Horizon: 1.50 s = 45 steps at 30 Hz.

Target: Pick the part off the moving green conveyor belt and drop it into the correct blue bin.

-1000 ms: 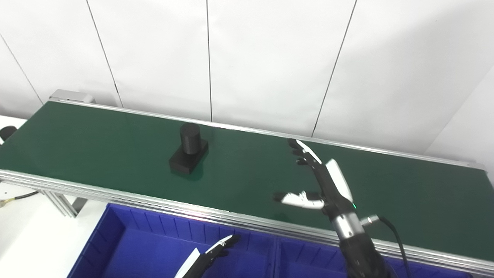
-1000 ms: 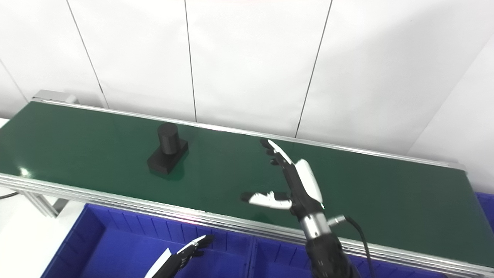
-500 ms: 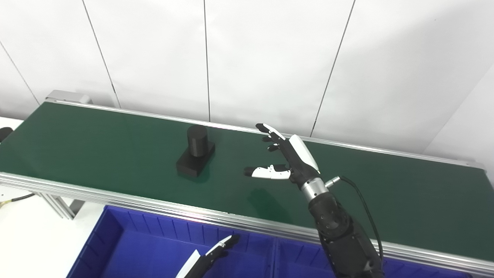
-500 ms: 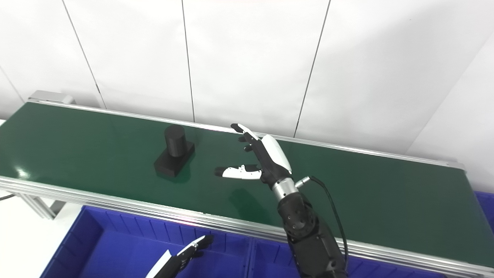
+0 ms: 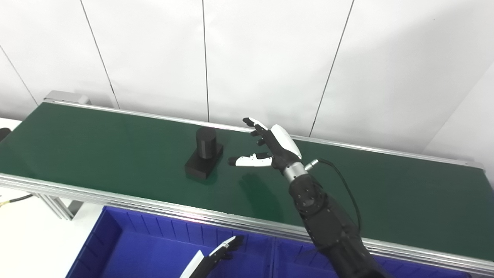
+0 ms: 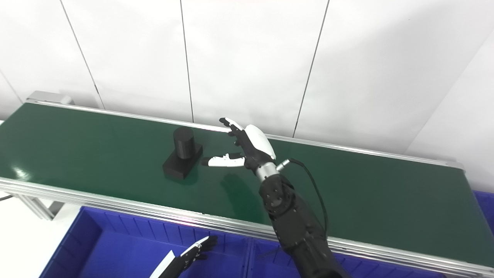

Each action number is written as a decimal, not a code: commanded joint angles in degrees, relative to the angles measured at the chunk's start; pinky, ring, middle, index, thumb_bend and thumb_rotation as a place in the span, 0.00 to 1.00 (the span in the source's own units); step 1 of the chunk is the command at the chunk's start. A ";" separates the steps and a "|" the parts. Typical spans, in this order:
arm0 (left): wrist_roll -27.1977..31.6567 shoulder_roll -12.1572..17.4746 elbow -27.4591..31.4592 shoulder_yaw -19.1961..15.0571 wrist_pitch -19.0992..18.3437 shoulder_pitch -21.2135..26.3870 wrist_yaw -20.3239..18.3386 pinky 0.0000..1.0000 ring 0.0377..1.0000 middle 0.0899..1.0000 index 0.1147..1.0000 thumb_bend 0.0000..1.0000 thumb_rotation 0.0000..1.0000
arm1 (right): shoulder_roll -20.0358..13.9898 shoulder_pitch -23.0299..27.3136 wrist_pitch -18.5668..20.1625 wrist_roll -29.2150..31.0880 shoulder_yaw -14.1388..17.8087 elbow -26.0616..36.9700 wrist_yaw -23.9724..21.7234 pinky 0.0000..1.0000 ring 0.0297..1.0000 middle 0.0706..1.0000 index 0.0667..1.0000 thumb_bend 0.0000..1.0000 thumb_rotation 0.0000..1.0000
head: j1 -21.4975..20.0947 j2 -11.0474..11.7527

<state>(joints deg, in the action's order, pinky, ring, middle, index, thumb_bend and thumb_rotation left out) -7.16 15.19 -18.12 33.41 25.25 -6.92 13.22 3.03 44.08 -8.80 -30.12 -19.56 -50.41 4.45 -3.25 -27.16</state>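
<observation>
The flat base (image 5: 199,167) should come up with the cylinder, still joined, when the robot lifts it, because the cylinder's foot (image 5: 207,156) runs straight into that same black base.
The part (image 5: 204,158) is black, an upright cylinder on a flat rectangular base, standing on the green conveyor belt (image 5: 96,150) left of centre. My right hand (image 5: 270,148) is open above the belt just to the right of the part, thumb pointing toward it, not touching it. My left hand (image 5: 222,251) shows its fingers and part of its white back at the bottom edge, held over the blue bin (image 5: 154,247). It holds nothing that I can see.
A second blue bin (image 5: 297,258) lies to the right of a divider under the belt's near aluminium rail (image 5: 154,204). White wall panels stand behind the belt. A white table surface (image 5: 23,239) shows at the lower left.
The part has travelled right along the belt. My right hand has moved left and further over the belt, closing the gap to the part, still open. The left hand has barely moved.
</observation>
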 commanded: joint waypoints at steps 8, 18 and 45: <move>-0.32 0.55 1.56 0.78 1.68 0.10 1.77 0.82 0.88 0.88 0.88 0.86 0.52 | 4.04 9.92 -5.64 -0.79 -2.40 -13.75 9.12 0.69 0.82 0.89 0.89 0.93 0.54 | 0.26 -0.05; -1.46 1.84 1.99 2.84 1.67 -0.32 4.88 0.82 0.87 0.88 0.88 0.85 0.53 | 6.19 14.21 -7.11 -0.09 -3.48 -23.79 12.86 0.77 0.85 0.89 0.90 0.93 0.54 | 0.78 -0.40; -1.98 2.91 4.20 2.18 1.68 -3.36 6.00 0.81 0.87 0.89 0.88 0.85 0.53 | 9.06 13.61 -7.97 3.53 -2.29 -29.91 20.73 0.49 0.53 0.51 0.67 0.59 0.04 | 0.88 -1.45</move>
<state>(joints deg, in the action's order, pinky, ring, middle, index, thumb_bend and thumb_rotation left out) -8.43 17.41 -15.63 35.83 25.25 -10.45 18.42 10.94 56.11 -13.76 -27.34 -22.32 -80.58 22.81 -2.37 -28.56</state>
